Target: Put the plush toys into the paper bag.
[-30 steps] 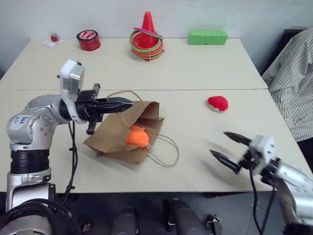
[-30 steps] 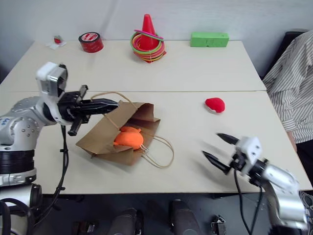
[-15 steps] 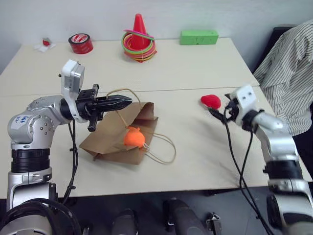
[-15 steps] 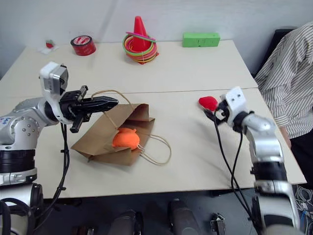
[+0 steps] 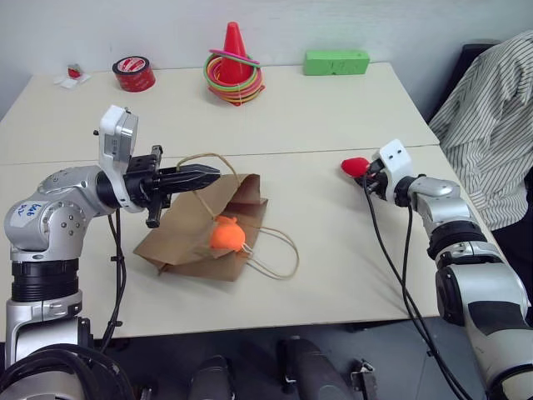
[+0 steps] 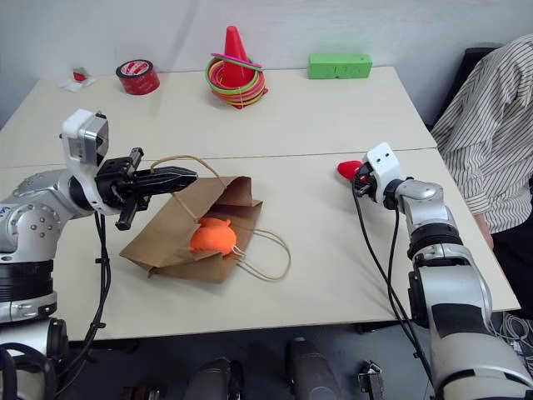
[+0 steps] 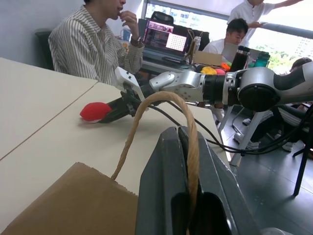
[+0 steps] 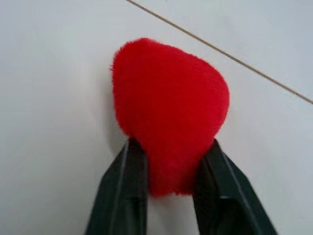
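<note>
My right gripper keeps carrying the red plush toy to the paper bag's opening [image 5: 241, 211], which is wide open beside the orange plush toy [image 5: 226, 234], until the red toy is inside.
The brown paper bag [image 5: 196, 237] lies flat on the table, mouth toward my right. The orange plush toy [image 5: 226, 236] rests at that mouth, on the bag. My left gripper [image 5: 215, 173] is shut on the bag's upper cord handle [image 7: 190, 147] and holds the loop up. The red plush toy [image 8: 171, 103] lies on the table at the right, near the seam. My right gripper [image 8: 171, 143] is shut on its narrow end, one finger on each side. The left wrist view also has the red toy [image 7: 95, 111] with the right gripper [image 7: 117, 110] at it.
Along the far edge stand a red tape roll [image 5: 133, 73], a red cone with coloured rings [image 5: 234, 54] and a green block [image 5: 336, 62]. A person in a striped shirt [image 5: 491, 125] sits at the table's right end. The bag's second handle [image 5: 279, 258] lies loose on the table.
My right arm swung forward from the table's near edge to the red plush toy and its fingers closed on it. The left gripper kept still on the handle.
</note>
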Controlling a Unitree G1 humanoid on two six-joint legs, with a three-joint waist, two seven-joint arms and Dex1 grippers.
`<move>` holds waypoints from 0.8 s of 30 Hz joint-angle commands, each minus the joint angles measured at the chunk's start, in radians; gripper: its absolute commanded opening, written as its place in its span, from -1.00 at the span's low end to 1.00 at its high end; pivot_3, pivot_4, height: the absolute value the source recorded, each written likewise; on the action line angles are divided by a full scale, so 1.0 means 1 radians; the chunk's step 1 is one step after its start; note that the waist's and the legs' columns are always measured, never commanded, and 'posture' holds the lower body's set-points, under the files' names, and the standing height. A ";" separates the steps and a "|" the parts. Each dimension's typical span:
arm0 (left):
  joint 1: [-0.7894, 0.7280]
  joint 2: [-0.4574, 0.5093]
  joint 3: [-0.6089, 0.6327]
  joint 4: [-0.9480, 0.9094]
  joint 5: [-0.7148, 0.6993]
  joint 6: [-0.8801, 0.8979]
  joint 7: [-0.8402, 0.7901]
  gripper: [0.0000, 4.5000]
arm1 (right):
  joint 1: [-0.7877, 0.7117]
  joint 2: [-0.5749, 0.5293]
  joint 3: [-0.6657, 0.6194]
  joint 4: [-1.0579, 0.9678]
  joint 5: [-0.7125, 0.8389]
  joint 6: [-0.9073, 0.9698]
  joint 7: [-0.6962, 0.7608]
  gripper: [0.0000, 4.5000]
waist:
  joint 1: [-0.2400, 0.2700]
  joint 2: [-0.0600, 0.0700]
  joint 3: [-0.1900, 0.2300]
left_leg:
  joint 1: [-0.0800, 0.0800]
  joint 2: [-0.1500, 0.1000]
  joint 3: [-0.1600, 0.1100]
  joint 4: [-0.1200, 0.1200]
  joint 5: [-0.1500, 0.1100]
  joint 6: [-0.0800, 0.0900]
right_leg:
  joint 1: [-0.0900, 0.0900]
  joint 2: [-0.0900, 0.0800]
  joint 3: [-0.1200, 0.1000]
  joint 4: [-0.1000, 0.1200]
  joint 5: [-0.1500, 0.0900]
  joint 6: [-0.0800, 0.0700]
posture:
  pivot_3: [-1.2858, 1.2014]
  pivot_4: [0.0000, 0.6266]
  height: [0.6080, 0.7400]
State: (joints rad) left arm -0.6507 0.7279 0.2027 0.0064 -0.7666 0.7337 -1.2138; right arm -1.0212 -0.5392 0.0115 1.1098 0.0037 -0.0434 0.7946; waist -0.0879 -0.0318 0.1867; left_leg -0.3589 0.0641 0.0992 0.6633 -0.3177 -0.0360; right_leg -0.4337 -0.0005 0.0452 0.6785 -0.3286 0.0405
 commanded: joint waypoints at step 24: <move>-0.026 0.014 0.006 -0.084 -0.103 0.091 0.002 -1.00 | 0.165 0.378 0.356 -0.860 0.141 0.639 -0.034 -0.98 | 0.004 -0.001 -0.001 | -0.012 0.000 -0.003 0.005 -0.001 0.000 | -0.012 -0.002 -0.003 0.005 0.000 0.000 | 0.03 -0.52 1.00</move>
State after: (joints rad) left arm -0.6699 0.7300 0.1937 -0.0375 -0.8422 0.8240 -1.2109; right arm -0.8233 -0.1904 0.3600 0.1879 0.1757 0.6494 0.7945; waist -0.0843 -0.0326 0.1861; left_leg -0.3710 0.0636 0.0961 0.6679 -0.3183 -0.0362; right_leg -0.4454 -0.0030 0.0425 0.6830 -0.3289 0.0401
